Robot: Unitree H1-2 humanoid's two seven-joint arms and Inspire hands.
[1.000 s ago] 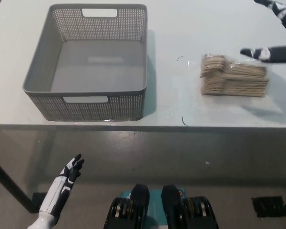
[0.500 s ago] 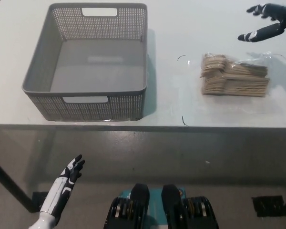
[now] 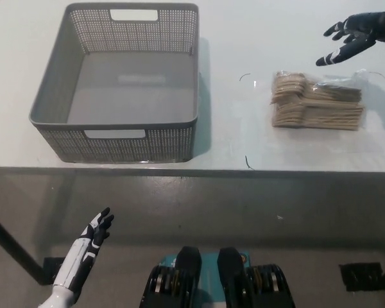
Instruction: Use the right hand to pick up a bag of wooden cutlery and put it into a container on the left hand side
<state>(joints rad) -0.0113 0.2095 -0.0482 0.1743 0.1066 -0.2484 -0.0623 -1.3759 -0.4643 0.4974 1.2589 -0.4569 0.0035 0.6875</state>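
I see slack clear plastic (image 3: 351, 81) around the separate stacks, so I expect the wooden cutlery (image 3: 317, 104) to slide and spread out inside the bag when I put it into the basket.
A clear bag of wooden cutlery (image 3: 317, 101) lies flat on the white table (image 3: 244, 38), right of centre. My black right hand (image 3: 354, 35) hovers above and behind the bag at the upper right, open with fingers spread, holding nothing and apart from the bag. A grey perforated basket (image 3: 119, 83) stands on the left part of the table, with nothing inside. My white left hand (image 3: 86, 250) rests below the table's front edge at the lower left, fingers apart and holding nothing.
The table's front edge (image 3: 192, 169) runs across the middle of the picture, with dark floor below. Bare table surface lies between the basket and the bag. A small dark mark (image 3: 247, 163) sits near the front edge.
My right hand has moved left and further into view, from the far right edge to above the bag's far right corner. Bag, basket and left hand have not moved.
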